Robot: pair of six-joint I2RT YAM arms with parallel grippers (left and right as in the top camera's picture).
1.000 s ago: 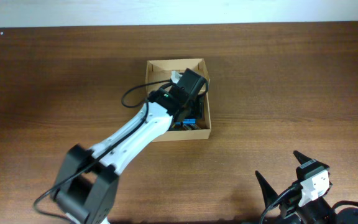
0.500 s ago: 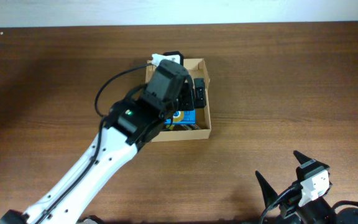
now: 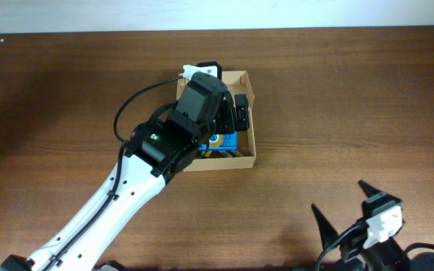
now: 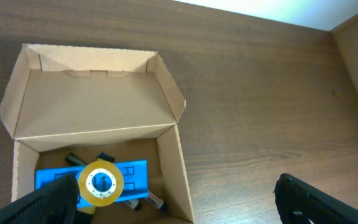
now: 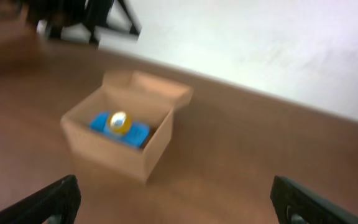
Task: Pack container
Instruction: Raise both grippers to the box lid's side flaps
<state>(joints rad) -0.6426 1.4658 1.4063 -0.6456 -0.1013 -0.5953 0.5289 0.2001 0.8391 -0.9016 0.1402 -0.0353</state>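
The filled box (image 3: 230, 141) has my left gripper hanging over it, in the path of the flap lid (image 3: 237, 82). My left gripper should move aside to the left of the box before my right gripper folds the flap lid shut.
The container (image 3: 252, 129) is a tan cardboard box, open, with its flap lid (image 4: 92, 99) folded back behind it. Inside lie a flat blue eraser block (image 4: 135, 171), a yellow tape roll (image 4: 101, 183) and dark markers (image 4: 155, 201). My left gripper (image 3: 232, 113) hangs above the box, open wide and empty; in the left wrist view (image 4: 179, 208) one finger is over the box and the other over the table. My right gripper (image 3: 345, 212) is open and empty near the front right edge. The right wrist view is blurred and shows the box (image 5: 114, 155) far ahead.
The brown wooden table (image 3: 353, 98) stretches around the box. A pale wall (image 5: 260, 43) runs behind its far edge. The left arm's white links and black cable (image 3: 138, 105) cross the table from the front left to the box.
A second ago my left gripper was down inside the box. It has since risen above it, open, with the tape roll left inside. The right gripper barely shifted.
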